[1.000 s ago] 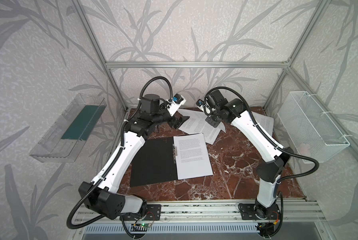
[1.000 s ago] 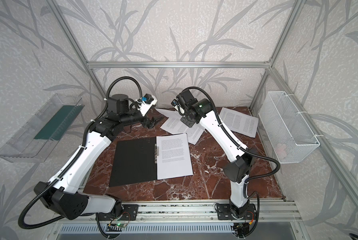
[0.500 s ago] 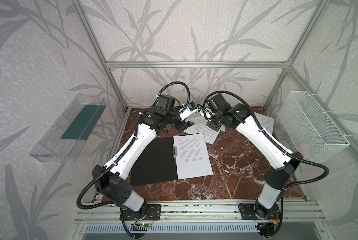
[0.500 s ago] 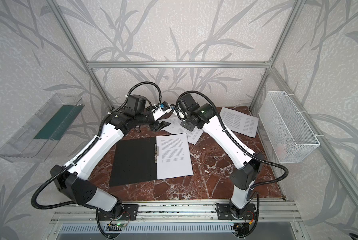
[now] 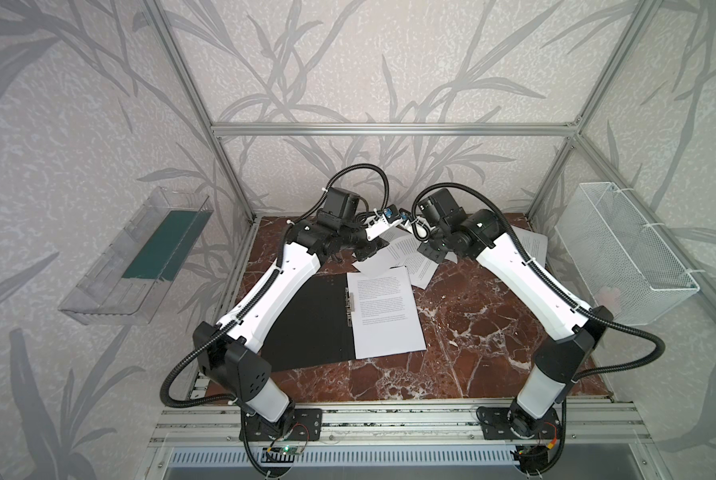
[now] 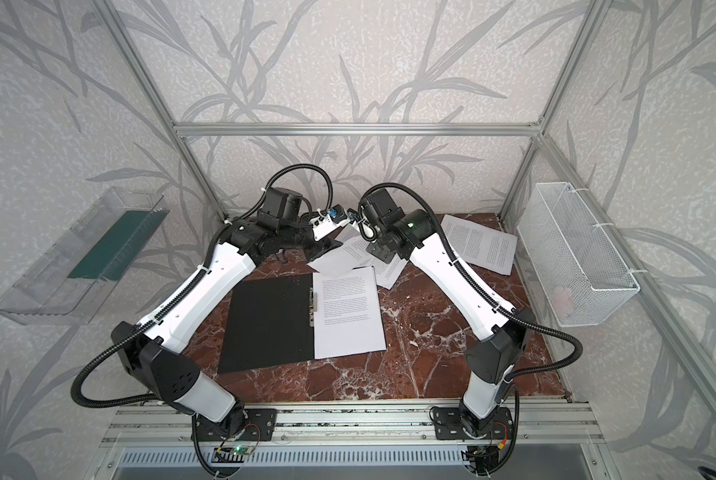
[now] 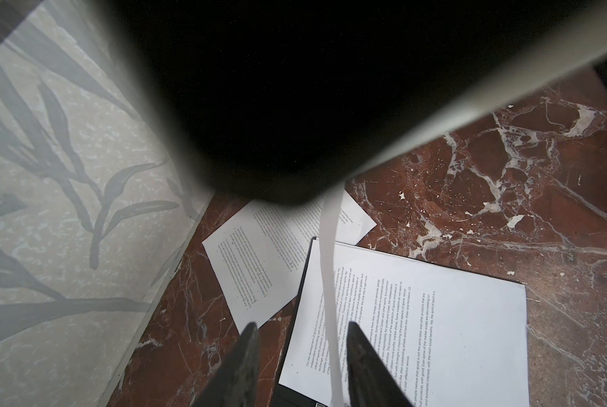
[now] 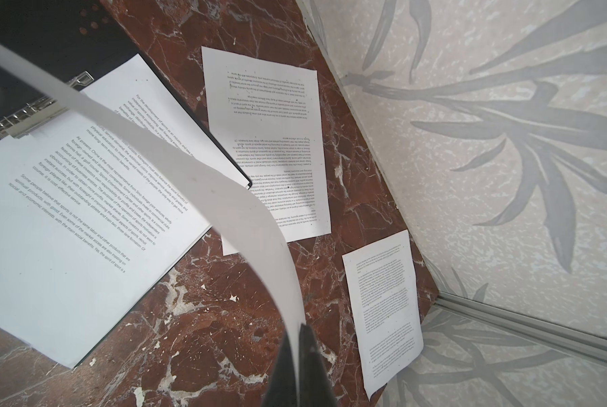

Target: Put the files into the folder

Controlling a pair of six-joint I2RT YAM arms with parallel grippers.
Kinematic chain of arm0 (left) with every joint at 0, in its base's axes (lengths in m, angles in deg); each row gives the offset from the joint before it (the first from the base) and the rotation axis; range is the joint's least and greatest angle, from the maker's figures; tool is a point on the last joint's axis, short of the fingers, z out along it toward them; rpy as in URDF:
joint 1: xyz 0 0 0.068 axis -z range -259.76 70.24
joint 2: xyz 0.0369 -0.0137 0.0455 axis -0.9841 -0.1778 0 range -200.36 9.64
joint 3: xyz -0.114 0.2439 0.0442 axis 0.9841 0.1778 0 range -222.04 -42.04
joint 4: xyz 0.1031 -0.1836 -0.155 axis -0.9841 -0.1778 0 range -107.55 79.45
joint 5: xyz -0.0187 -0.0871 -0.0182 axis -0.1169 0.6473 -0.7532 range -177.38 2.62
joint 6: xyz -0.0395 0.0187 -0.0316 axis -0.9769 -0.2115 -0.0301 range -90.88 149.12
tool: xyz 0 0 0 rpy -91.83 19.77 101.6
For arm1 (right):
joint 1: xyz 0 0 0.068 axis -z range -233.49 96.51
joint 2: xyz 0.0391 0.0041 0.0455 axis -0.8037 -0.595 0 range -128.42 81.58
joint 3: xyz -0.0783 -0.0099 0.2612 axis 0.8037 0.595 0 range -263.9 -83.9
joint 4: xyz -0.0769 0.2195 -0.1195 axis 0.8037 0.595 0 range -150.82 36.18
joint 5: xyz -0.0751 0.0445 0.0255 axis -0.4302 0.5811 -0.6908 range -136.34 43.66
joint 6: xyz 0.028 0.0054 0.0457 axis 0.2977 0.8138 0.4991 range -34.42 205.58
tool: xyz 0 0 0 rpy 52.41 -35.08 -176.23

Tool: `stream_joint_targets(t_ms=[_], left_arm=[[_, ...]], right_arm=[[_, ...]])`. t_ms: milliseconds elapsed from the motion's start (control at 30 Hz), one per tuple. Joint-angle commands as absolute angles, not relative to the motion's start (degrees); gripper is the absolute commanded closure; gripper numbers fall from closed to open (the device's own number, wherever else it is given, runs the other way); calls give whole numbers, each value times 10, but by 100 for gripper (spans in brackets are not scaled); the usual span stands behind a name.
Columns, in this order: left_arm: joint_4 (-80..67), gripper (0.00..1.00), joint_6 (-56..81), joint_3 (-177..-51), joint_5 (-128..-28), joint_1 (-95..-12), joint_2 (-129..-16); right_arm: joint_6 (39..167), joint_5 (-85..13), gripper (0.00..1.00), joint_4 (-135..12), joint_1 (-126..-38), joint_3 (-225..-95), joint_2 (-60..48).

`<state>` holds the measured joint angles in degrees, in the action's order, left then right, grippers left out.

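Observation:
The curved sheet (image 8: 252, 227) is held by my right gripper alone. My left gripper should pinch the sheet's free edge (image 7: 329, 305), so that both grippers can hold the sheet before putting it in the folder.
The folder (image 5: 306, 320) (image 6: 264, 324) lies open on the marble table, black inside, with one printed sheet (image 5: 385, 316) (image 7: 435, 317) on its right half beside the metal clip bar (image 8: 30, 112). My right gripper (image 8: 300, 329) (image 5: 429, 253) is shut on the edge of another sheet (image 8: 189, 169) (image 5: 370, 266), which hangs curved above the folder's far edge. My left gripper (image 7: 303, 329) (image 5: 375, 247) is open, its jaws on either side of that sheet's edge (image 7: 330, 299), close to one finger. More sheets (image 8: 266, 141) (image 8: 386, 310) (image 6: 480, 243) lie at the back.
A clear plastic tray (image 5: 140, 257) hangs on the left wall and a white wire basket (image 5: 626, 249) on the right wall. Aluminium frame posts (image 5: 231, 208) and the back wall stand close behind both grippers, which nearly meet above the far side of the table.
My left arm has swung right to meet the right gripper, and its jaws have narrowed around the lifted sheet's edge. The right gripper has kept its hold on the sheet.

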<state>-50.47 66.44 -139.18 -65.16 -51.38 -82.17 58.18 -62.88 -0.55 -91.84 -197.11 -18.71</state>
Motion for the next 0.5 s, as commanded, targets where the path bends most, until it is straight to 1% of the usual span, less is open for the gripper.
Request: stream_joint_targets(t_ms=[0,100,133,167,200,467], left_arm=[[-533,54,683,-1399,-659,-487,-849],[-528,40,671,-1400,-636,-486,-848],[-524,34,668,-1398,-627,-485,-846],[-520,30,665,-1397,-619,-485,-844],[-514,29,662,-1394,-616,-485,-842],[-507,37,661,-1395,-631,-484,-861]], right_arm=[[565,-586,98,-48,-941,-1971,-166],[565,-588,98,-45,-940,-1971,-166],[565,-590,98,-45,-940,-1971,-165],[566,-590,98,-44,-940,-1971,-165],[567,-590,98,-45,-940,-1971,-165],[574,-557,98,-62,-940,-1953,-130]])
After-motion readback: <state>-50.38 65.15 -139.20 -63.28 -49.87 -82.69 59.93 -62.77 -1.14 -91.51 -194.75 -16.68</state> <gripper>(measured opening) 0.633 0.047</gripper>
